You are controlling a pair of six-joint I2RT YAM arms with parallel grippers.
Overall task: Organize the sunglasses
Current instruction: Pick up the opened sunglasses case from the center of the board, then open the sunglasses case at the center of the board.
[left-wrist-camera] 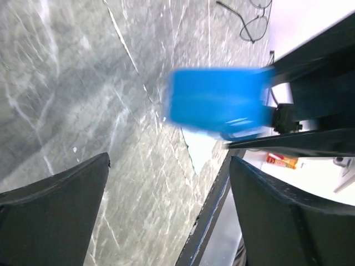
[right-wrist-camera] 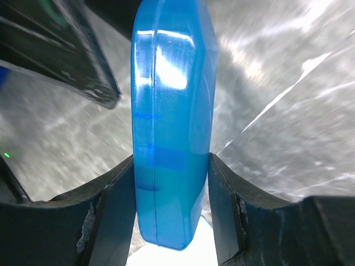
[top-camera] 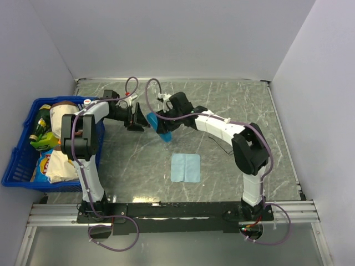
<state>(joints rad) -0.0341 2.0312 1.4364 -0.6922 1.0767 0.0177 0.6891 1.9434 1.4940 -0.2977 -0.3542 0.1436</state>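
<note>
I should take the case's loose end (top-camera: 151, 118) with my left gripper before my right gripper opens, because my right gripper is busy pinching the blue case's broad sides (right-wrist-camera: 172, 185).
My right gripper (right-wrist-camera: 172, 166) is shut on the blue translucent case (right-wrist-camera: 172, 83), pinching its broad sides and holding it on edge above the table. From above, the case (top-camera: 165, 133) hangs below the right gripper (top-camera: 158, 119) at the table's middle back. My left gripper (top-camera: 136, 118) stands just left of it, open, with only bare table between its fingers (left-wrist-camera: 72, 205). In the left wrist view the case (left-wrist-camera: 216, 102) is blurred and ahead of the open jaws. The sunglasses (left-wrist-camera: 256, 25), thin black wire, lie on the table beyond it.
A light-blue square cloth (top-camera: 185, 167) lies flat on the marble table in front of the case. A blue basket (top-camera: 16, 166) with bottles and snack bags stands at the left edge. Walls enclose the table at the back and both sides.
</note>
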